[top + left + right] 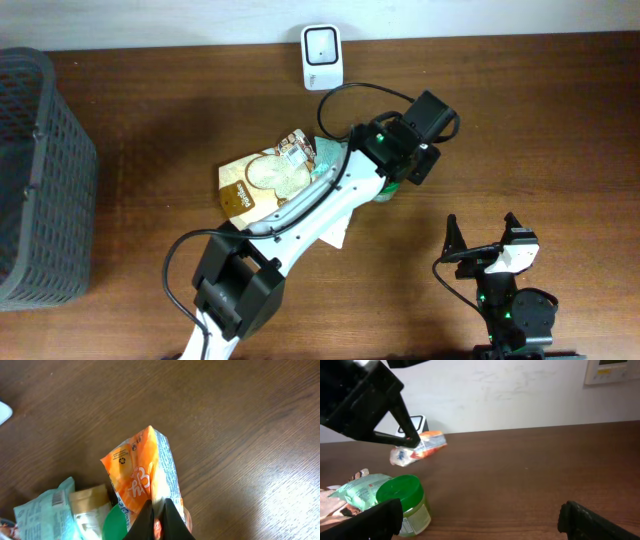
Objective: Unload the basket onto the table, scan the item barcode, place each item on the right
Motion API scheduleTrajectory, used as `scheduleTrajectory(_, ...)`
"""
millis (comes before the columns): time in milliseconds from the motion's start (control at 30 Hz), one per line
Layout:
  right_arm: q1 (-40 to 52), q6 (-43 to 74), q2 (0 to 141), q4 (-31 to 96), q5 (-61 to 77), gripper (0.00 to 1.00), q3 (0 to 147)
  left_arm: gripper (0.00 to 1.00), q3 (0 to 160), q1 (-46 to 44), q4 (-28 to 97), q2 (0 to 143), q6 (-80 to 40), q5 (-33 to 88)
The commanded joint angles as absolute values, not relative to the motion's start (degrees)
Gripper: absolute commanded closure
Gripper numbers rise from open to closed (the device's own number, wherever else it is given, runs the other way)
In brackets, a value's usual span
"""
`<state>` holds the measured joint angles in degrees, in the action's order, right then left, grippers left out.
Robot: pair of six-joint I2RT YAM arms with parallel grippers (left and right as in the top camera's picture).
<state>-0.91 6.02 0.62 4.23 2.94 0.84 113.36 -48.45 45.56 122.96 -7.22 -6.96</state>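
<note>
My left gripper should go on moving the snack packet [142, 471] down, as it hangs over a clear spot [409, 188] next to the green-lidded jar, until it rests there, and then let go.
An orange and white snack packet [142, 472] is pinched at its lower end by my left gripper [159, 506], whose jaws are shut on it. From the right wrist view the packet [422, 447] hangs above the table, just in front of the white barcode scanner [418, 423]. Overhead, the scanner [322, 57] stands at the back edge, and the left gripper [402, 150] covers the packet. My right gripper [485, 240] rests near the front right, open, nothing between its fingers [370, 520].
A green-lidded jar [402, 502] stands under the left arm beside a pile of flat pouches [270, 175]. A dark mesh basket [40, 180] fills the left edge. A black cable [345, 100] loops near the scanner.
</note>
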Motion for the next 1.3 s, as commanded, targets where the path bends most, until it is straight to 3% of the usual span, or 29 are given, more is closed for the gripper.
scheduleTrajectory(0, -0.4, 6.5, 0.2, 4.1, 3.2, 0.02, 0.3, 0.92, 113.5, -48.7, 44.3, 127.7, -6.5, -7.3)
scheduleTrajectory(500, -0.4, 6.5, 0.2, 4.1, 3.2, 0.02, 0.3, 0.92, 113.5, -48.9, 39.7, 128.9, -6.5, -7.3)
scheduleTrajectory(600, -0.4, 6.5, 0.2, 4.1, 3.2, 0.02, 0.3, 0.75, 113.5, -48.9, 39.9, 128.9, -6.5, -7.3)
scheduleTrajectory(700, -0.4, 6.5, 0.2, 4.1, 3.2, 0.01, 0.3, 0.41, 113.5, -49.0, 40.1, 128.9, -6.5, -7.3)
scheduleTrajectory(1000, -0.4, 6.5, 0.2, 4.1, 3.2, 0.02, 0.3, 0.27, 117.3, -46.1, 47.4, 125.0, -6.5, -7.4)
scheduleTrajectory(1133, -0.4, 6.5, 0.2, 4.1, 3.2, 0.02, 0.3, 0.18, 119.5, -40.6, 53.8, 118.9, -6.5, -7.3)
scheduleTrajectory(1267, -0.4, 6.5, 0.2, 4.1, 3.2, 0.02, 0.3, 0.18, 119.5, -33.5, 59.9, 113.6, -6.5, -7.3)
